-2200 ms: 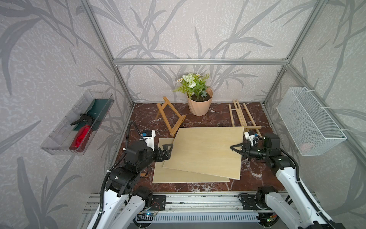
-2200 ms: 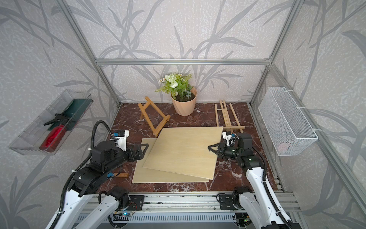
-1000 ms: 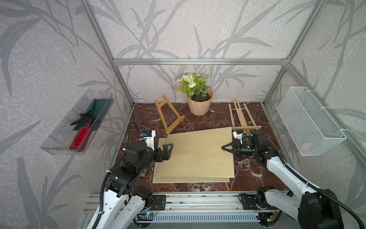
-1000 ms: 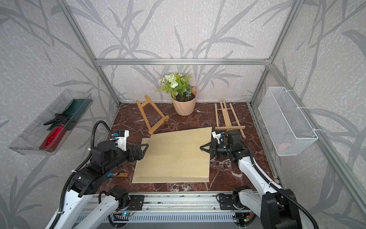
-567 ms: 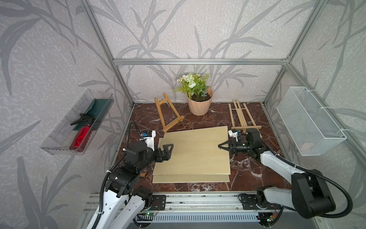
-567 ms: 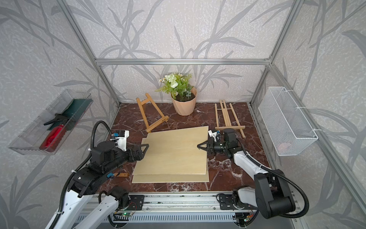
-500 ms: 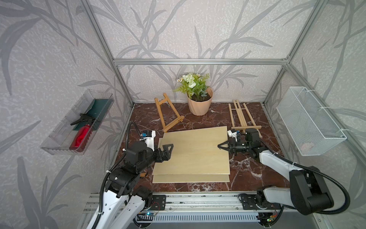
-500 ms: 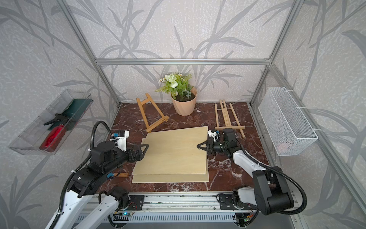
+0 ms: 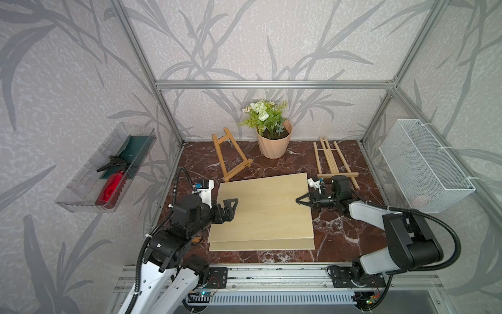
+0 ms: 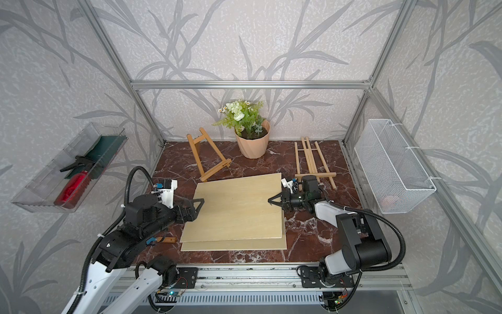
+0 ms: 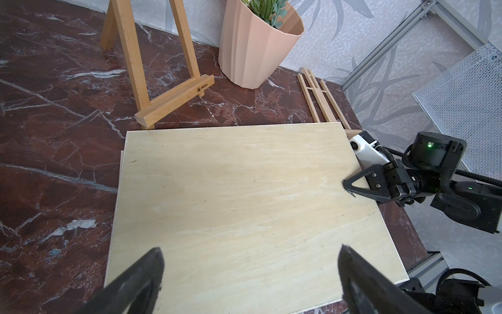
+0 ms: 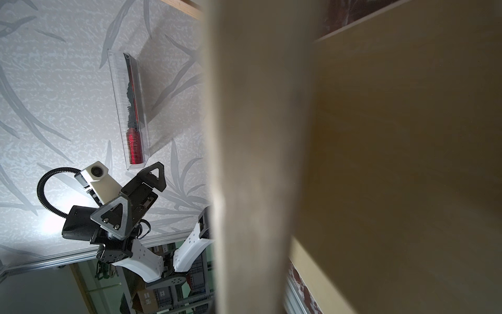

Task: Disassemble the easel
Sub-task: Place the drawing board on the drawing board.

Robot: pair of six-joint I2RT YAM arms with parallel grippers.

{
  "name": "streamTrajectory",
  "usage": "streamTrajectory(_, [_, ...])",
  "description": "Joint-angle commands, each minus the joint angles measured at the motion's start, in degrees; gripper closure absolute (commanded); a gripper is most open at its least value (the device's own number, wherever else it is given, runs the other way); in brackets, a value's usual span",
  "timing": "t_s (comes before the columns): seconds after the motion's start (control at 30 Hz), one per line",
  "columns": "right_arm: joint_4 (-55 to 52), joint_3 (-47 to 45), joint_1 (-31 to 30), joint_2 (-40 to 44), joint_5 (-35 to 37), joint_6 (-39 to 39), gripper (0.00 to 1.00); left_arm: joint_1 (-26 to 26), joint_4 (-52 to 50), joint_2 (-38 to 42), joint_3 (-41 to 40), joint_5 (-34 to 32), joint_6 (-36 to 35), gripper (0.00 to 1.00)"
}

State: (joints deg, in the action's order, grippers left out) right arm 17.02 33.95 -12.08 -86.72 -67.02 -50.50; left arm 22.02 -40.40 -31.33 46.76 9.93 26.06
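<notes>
Only the lower board's front strip (image 9: 261, 244) shows past the upper board, so the robot's right gripper should keep lowering the upper board toward that strip (image 9: 282, 243) until the boards meet.
A sturdy wooden easel (image 9: 232, 160) (image 10: 209, 157) (image 11: 152, 68) stands at the back left of the marble floor. A thin-stick easel (image 9: 332, 160) (image 10: 312, 160) lies flat at the back right. Two plywood boards are stacked in the middle, the upper board (image 9: 260, 209) (image 11: 244, 190) (image 12: 258, 136) almost square over the lower board (image 9: 260, 245) (image 12: 407, 163). My right gripper (image 9: 298, 201) (image 10: 271, 201) is shut on the upper board's right edge. At the boards' left edge my left gripper (image 9: 231, 206) (image 11: 250, 252) hovers open over the upper board, holding nothing.
A pink flower pot (image 9: 274, 141) stands at the back between the two easels. A clear wall tray (image 9: 106, 168) holding a red bottle hangs on the left wall and a white wire basket (image 9: 423, 168) on the right wall. A small wooden piece (image 10: 167, 239) lies under the left arm.
My right gripper has dragged the upper board leftward and turned it, so it now sits nearly square over the lower one. The left arm has stayed put.
</notes>
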Motion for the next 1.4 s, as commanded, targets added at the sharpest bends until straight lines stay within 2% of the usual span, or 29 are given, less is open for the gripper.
streamTrajectory(0.0, [-2.2, 2.0, -0.6, -1.9, -5.0, 0.6, 1.00, 0.2, -1.3, 0.8, -0.3, -1.0, -0.5, 0.01])
streamTrajectory(0.1, [-11.0, 4.9, -0.5, -2.3, -4.3, 7.3, 1.00, 0.4, -1.3, 0.8, -0.2, -0.9, -0.4, 0.01])
streamTrajectory(0.23, [-17.9, 6.2, -0.2, -3.2, -2.7, 12.5, 1.00, 0.7, -1.3, 0.9, -0.2, -1.0, -0.5, 0.01])
streamTrajectory(0.3, [-25.1, 7.9, 0.0, -4.9, -0.6, 18.4, 1.00, 0.8, -1.3, 0.8, -0.2, -1.0, -0.5, 0.01])
streamTrajectory(0.53, [-35.1, 10.8, 0.9, -9.0, 3.0, 25.5, 1.00, 0.9, -1.3, 0.8, -0.3, -1.2, -0.5, 0.01])
streamTrajectory(0.73, [-23.3, 6.4, 2.3, -9.7, 2.7, 18.1, 1.00, 0.9, -1.3, 0.8, -0.3, -1.3, -0.5, 0.01])
streamTrajectory(0.87, [-5.4, 1.1, 4.1, -12.8, 1.0, 6.9, 1.00, 0.9, -1.2, 0.7, -0.4, -1.3, -0.5, 0.01])
streamTrajectory(1.1, [5.6, -1.4, 4.8, -16.7, 1.7, 1.4, 1.00, 0.9, -1.1, 0.6, -0.4, -1.6, -0.3, 0.01])
streamTrajectory(1.37, [15.2, -6.8, 8.5, -16.3, 2.2, -3.0, 1.00, 0.9, -1.0, 0.2, -0.5, -1.5, -0.4, 0.01])
